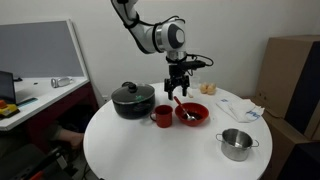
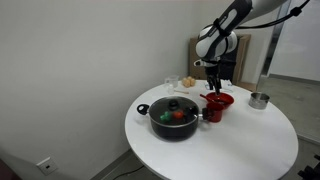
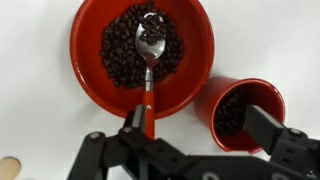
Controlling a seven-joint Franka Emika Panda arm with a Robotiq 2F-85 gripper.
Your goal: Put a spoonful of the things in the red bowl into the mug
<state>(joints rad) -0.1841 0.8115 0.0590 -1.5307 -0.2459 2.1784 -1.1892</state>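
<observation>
My gripper should move outward and centre over the spoon handle's end point(image 3: 149, 127), because one of its fingers hangs over the red mug point(image 3: 243, 112) and the other is beside the spoon handle.
The red bowl point(image 3: 140, 55) holds dark beans; it also shows in both exterior views point(image 1: 193, 113) point(image 2: 222, 99). A spoon point(image 3: 150, 50) with a metal head and a red handle lies in it, with the handle over the near rim. The red mug point(image 3: 243, 112) stands just beside the bowl with dark beans inside, and shows in both exterior views point(image 1: 162, 117) point(image 2: 212, 111). My gripper point(image 3: 205, 130) point(image 1: 177, 86) point(image 2: 212, 78) hangs above the bowl and mug. It is open wide: one finger is next to the spoon handle, the other over the mug.
A black lidded pot point(image 1: 132, 100) point(image 2: 174, 117) stands beside the mug on the round white table point(image 1: 160, 150). A small steel pot point(image 1: 236, 144) point(image 2: 259, 99) is at the table's edge. A cloth towel and small items point(image 1: 240, 107) lie behind the bowl.
</observation>
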